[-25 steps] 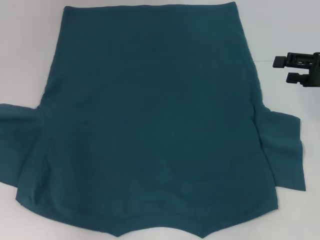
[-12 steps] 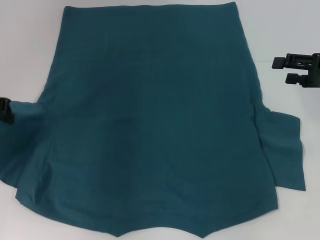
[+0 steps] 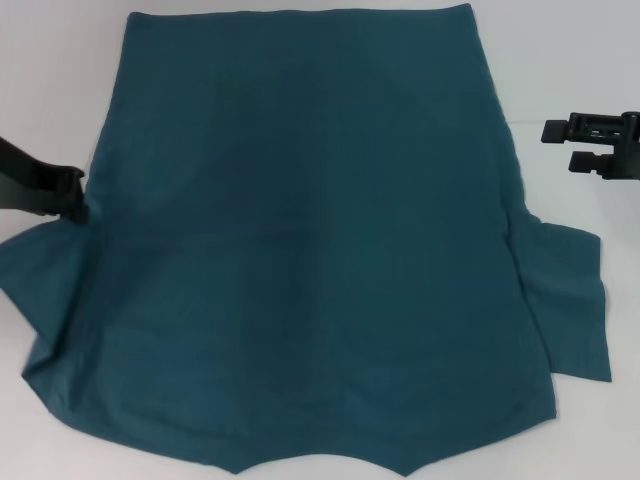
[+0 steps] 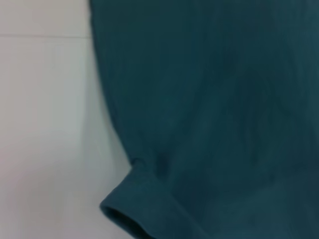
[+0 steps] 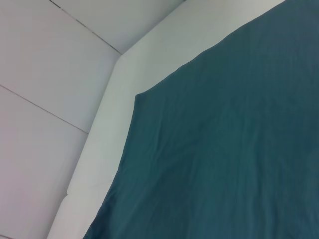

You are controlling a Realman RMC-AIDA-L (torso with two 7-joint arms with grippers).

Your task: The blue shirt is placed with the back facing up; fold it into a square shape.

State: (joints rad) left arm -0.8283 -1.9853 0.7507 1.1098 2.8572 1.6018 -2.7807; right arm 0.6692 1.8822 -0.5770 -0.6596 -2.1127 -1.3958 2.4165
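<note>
The sleeve (image 3: pixel 45 275) is in the fingers of my left gripper, and the shirt's back (image 3: pixel 185 250) lies flat and clear. My left gripper should keep bringing the sleeve inward until the sleeve lies over the back.
The blue shirt (image 3: pixel 310 240) lies flat on the white table (image 3: pixel 50 80), plain back up, with its collar edge toward me and its hem at the far side. My left gripper (image 3: pixel 76 196) is at the shirt's left edge by the armpit, shut on the left sleeve (image 3: pixel 40 270), which is drawn up toward it. The left wrist view shows the sleeve cuff (image 4: pixel 124 211) and the shirt's side. My right gripper (image 3: pixel 562 144) is open and empty, off the shirt's right edge, beyond the right sleeve (image 3: pixel 570 300). The right wrist view shows a far corner of the shirt (image 5: pixel 224 149).
The shirt covers most of the table. Bare white strips remain along the left and right sides (image 3: pixel 590 60). The right wrist view shows the table's edge (image 5: pixel 104 124) and a tiled floor (image 5: pixel 45 59) beyond it.
My left gripper came in from the left edge to the shirt's left armpit. The left sleeve was drawn inward and changed shape. The right gripper barely moved.
</note>
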